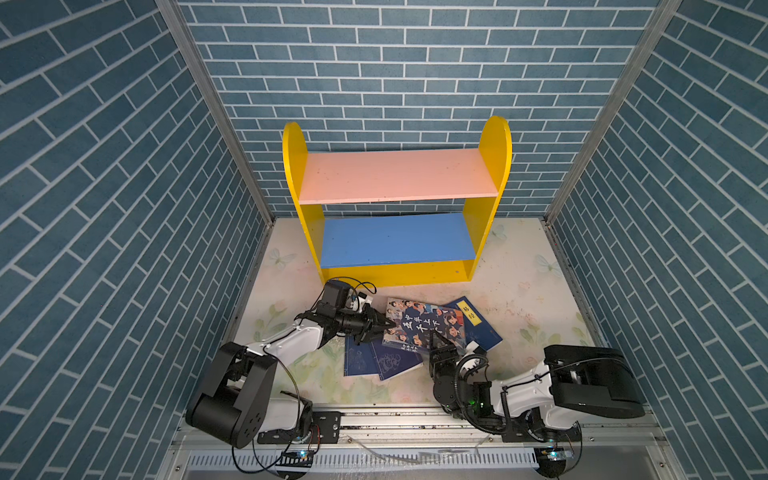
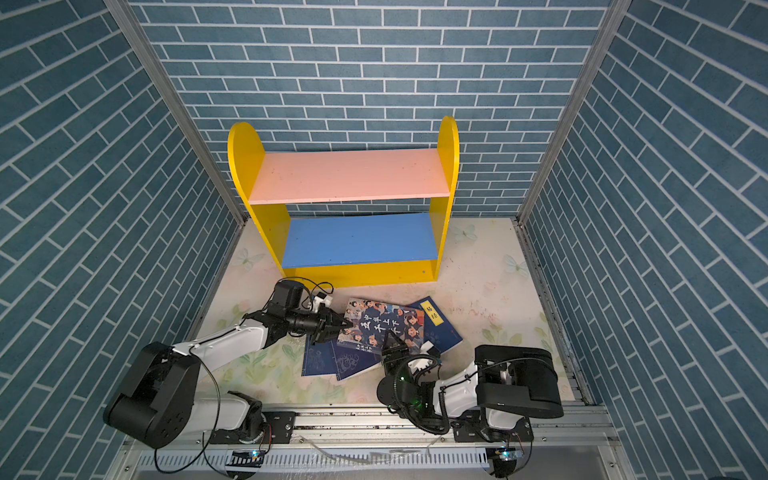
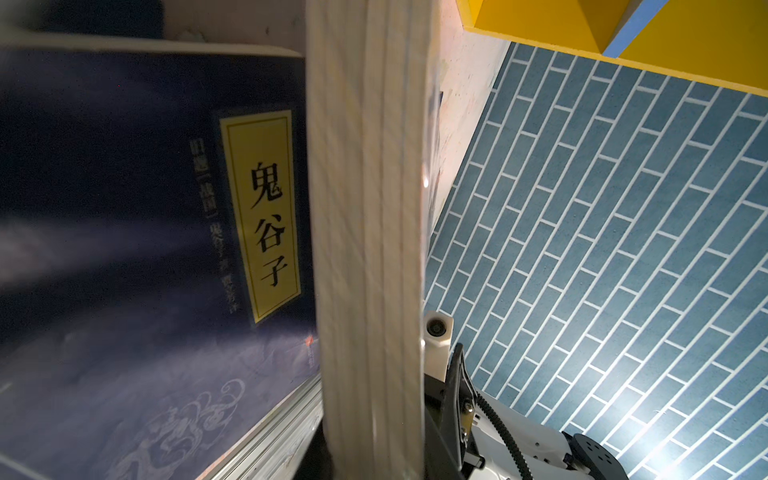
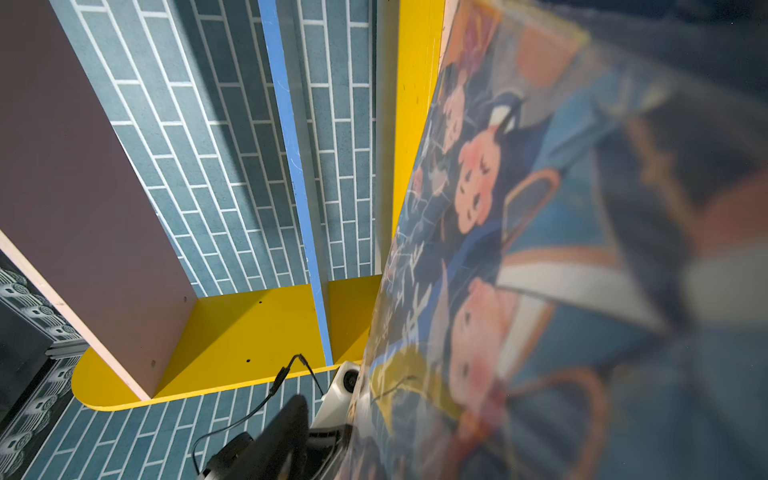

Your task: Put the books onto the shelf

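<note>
I expect the cartoon-face book (image 1: 422,321) to stay shut as one block when I lift it by one edge, because clear wrap (image 4: 400,376) shines around the book's cover.
The shelf (image 1: 496,145) stands at the back, with bare pink and blue boards. In front of it the books lie in a loose pile on the floor. The thick cartoon-face book (image 1: 424,326) is on top, and my left gripper (image 1: 384,326) is shut on its left edge. Its page block (image 3: 370,249) runs down the middle of the left wrist view. My right gripper (image 1: 441,343) straddles the book's near edge, open. One of its fingers (image 4: 286,432) stands off the cover (image 4: 519,249). A thin navy book with a yellow label (image 1: 478,328) sticks out on the right. Two more thin books (image 1: 376,361) lie underneath.
Blue brick-pattern walls close in the left, right and back. A metal rail (image 1: 415,419) carries both arm bases along the front. The floral floor (image 1: 532,299) lies bare to the right of the pile. The left arm's cable loop (image 1: 361,289) hangs close to the shelf's yellow base.
</note>
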Motion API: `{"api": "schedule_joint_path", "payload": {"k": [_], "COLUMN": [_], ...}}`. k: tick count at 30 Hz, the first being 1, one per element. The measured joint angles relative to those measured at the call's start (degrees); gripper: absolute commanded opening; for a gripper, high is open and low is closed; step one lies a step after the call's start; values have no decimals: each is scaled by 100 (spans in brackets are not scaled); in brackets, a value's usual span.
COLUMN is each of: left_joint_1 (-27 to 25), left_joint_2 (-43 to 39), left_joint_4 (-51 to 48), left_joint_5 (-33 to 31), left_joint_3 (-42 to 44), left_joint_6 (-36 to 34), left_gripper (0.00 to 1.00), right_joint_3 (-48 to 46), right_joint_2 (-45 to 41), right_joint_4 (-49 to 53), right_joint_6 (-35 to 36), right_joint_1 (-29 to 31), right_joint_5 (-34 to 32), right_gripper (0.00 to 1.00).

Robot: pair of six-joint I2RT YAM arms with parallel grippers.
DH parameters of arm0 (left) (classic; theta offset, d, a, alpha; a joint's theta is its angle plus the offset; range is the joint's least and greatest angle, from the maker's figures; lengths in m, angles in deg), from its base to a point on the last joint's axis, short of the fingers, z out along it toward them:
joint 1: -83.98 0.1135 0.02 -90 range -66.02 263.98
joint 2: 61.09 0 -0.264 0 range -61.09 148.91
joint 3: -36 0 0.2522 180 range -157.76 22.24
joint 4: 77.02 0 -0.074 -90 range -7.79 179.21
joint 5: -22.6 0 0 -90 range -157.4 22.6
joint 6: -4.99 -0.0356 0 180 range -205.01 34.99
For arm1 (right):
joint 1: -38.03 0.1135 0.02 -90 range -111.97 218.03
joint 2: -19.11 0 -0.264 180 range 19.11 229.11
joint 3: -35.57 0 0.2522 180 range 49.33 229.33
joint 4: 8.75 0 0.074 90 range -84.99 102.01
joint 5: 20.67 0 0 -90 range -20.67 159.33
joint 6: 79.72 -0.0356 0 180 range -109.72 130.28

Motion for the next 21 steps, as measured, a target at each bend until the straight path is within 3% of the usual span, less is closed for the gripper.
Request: {"api": "schedule_joint_path", "payload": {"k": [15, 17, 19, 21], "left_joint_1": [72, 79, 79, 79], "left_joint_2": [-109, -142, -212, -291], "left_joint_4": [-337, -468, -621, -787], "left_joint_5": [-173, -216, -258, -302], "left_joint_3": [-31, -74, -125, -179], "left_joint_6": [-682, -798, -887, -1034], "left_gripper": [0, 8, 30, 43], "right_joint_3": [-35, -39, -48, -48], "right_joint_2": [1139, 1250, 1285, 1285], "right_joint_4": [-1565, -1788, -1947, -2048], "right_joint_6": [114, 175, 234, 339], "right_joint_1": [-138, -138, -138, -138], "right_joint_5": [13, 4, 9, 15], "right_gripper": [27, 24, 22, 20]}}
